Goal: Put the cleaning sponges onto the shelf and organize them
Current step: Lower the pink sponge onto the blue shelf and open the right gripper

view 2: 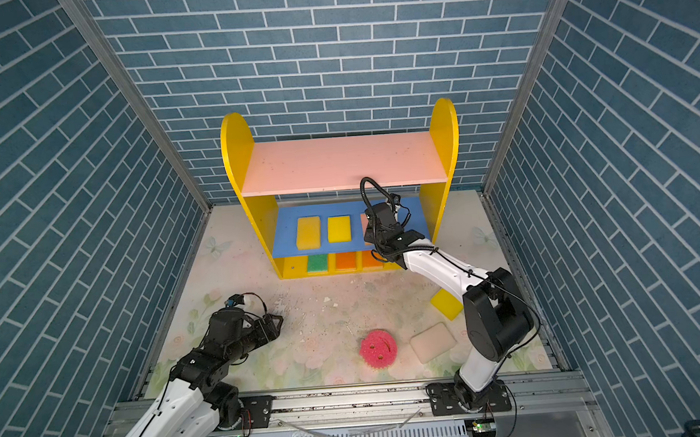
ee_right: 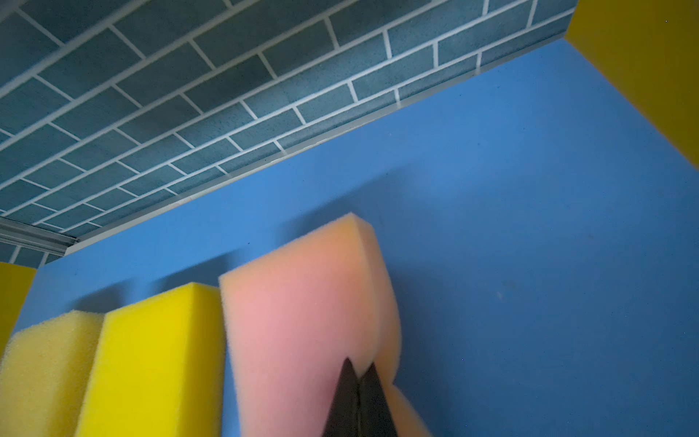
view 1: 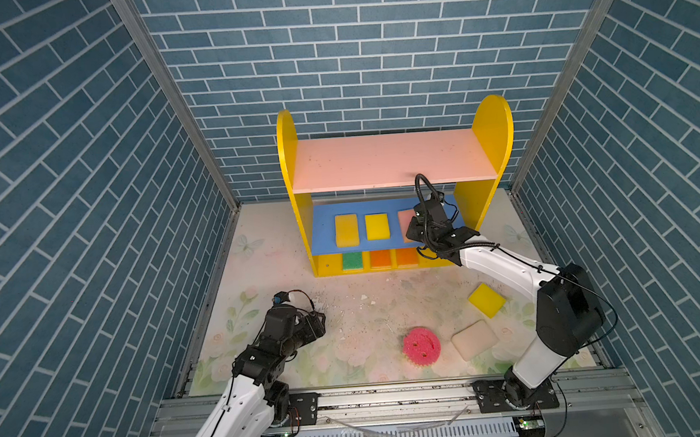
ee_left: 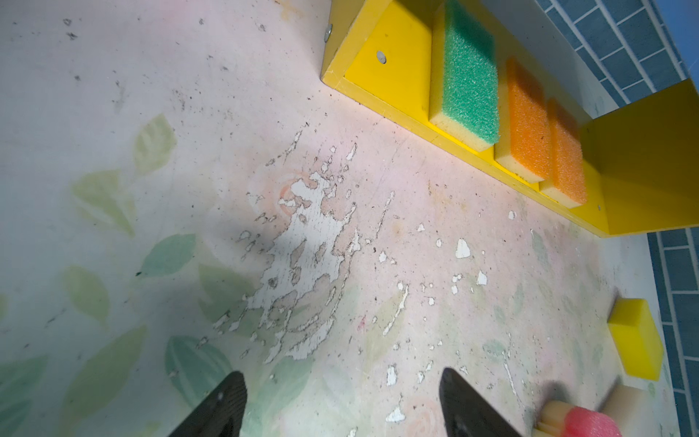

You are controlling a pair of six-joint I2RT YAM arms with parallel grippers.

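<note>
The pink sponge [ee_right: 291,313] is slanted toward the yellow sponge under my right gripper's pinch. I should open, straighten it and bring my closed fingers to its near end [view 1: 406,239].
The shelf [view 1: 386,159] stands at the back of the table. On its blue middle board lie two yellow sponges [view 1: 346,230] [view 1: 377,226]. My right gripper [ee_right: 359,369] is shut on a pink sponge [ee_right: 302,321], pinching its foam edge right beside the second yellow one at the blue board; most of it is hidden under the wrist in both top views. The yellow base holds a green sponge [view 1: 351,261] and two orange ones [view 1: 380,259] [view 1: 407,257]. My left gripper [ee_left: 342,372] hangs open and empty over the table's front left.
Three sponges lie loose on the floral table at the front right: a yellow block [view 1: 486,300], a cream block [view 1: 474,339] and a round pink smiley sponge [view 1: 421,345]. The pink top board [view 2: 336,162] is bare. Blue brick walls close in the sides and back.
</note>
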